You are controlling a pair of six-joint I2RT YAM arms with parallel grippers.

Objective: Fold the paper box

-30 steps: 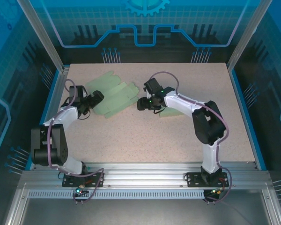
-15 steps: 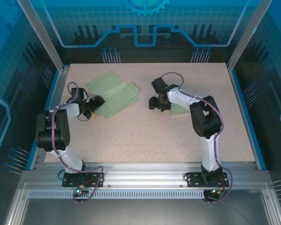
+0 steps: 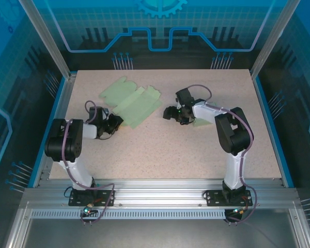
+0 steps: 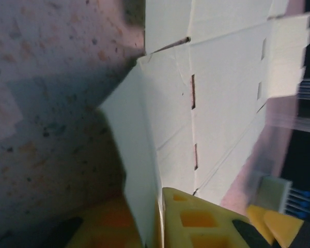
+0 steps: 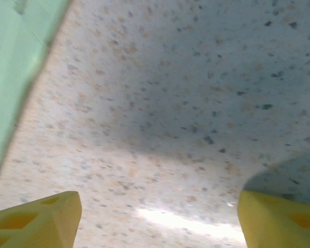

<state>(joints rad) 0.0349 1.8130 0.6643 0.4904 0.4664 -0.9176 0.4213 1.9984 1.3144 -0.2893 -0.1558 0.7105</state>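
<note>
Next, I take the opposite edge (image 3: 146, 115) with my right gripper and turn the paper box square, because it lies slanted with its rounded flap (image 3: 117, 91) facing away from my arms.
The paper box (image 3: 132, 101) is a flat pale-green cut sheet with slots, lying on the far left part of the table. My left gripper (image 3: 115, 123) is at its near corner. In the left wrist view the yellow fingers (image 4: 201, 222) are pressed together on a raised flap (image 4: 137, 165) of the box (image 4: 222, 93), so the left gripper (image 4: 157, 230) is shut on it. My right gripper (image 3: 168, 112) hovers low over bare table to the right of the box. Its yellow fingertips (image 5: 41, 217) stand far apart with nothing between them, and a green edge (image 5: 15, 62) shows at upper left.
A smaller, folded green box (image 3: 200, 122) lies under the right forearm. The speckled table (image 3: 160, 150) is bordered by blue rails and aluminium posts, with a blue backdrop behind.
The left gripper has gone from open to shut on the box's flap and drawn back toward the near side. The box has shifted slightly right. The right gripper moved right and opened wider.
</note>
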